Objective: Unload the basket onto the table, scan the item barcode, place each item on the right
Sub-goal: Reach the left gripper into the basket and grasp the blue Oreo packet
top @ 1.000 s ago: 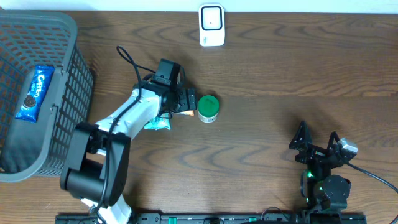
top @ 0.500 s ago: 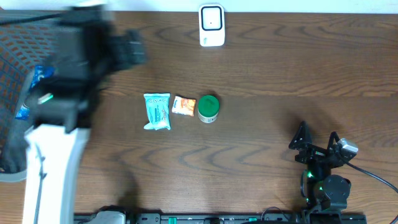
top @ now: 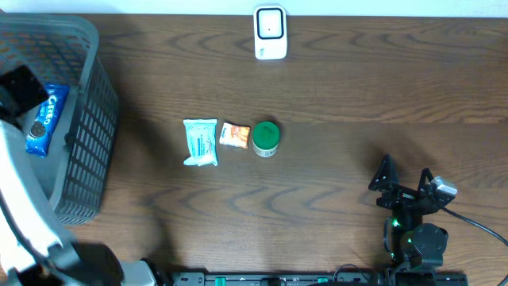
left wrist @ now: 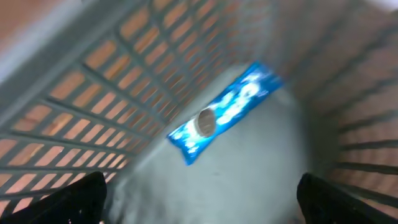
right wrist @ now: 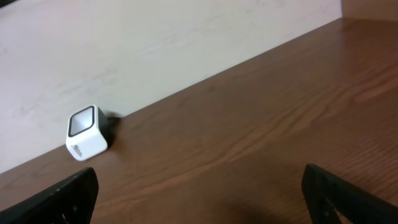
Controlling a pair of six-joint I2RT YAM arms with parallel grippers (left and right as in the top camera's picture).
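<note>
The Oreo pack point(top: 48, 119) lies by itself on the bottom of the basket within the span of the left gripper's open fingers, so the robot should keep lowering that gripper until they straddle its middle point(left wrist: 229, 110).
A blue Oreo pack point(left wrist: 224, 112) lies on the floor of the grey mesh basket point(top: 87, 127), and from above the Oreo pack point(top: 46, 117) shows at the basket's left side. My left gripper point(left wrist: 200, 205) hovers open above the basket floor, short of the pack, with nothing between its fingers. The white barcode scanner point(top: 270, 32) stands at the table's far edge, and the right wrist view has the scanner point(right wrist: 87, 132) at its left. My right gripper point(top: 405, 181) rests open and empty at the near right.
A pale wipes packet point(top: 200, 141), a small orange packet point(top: 234, 135) and a green-lidded jar point(top: 266, 138) lie in a row mid-table. My white left arm point(top: 24, 206) rises over the basket's near side. The basket walls point(left wrist: 74, 93) surround my left gripper.
My left arm has swung from the row of items at mid-table over to the basket, leaving all three items uncovered. The right arm has not moved.
</note>
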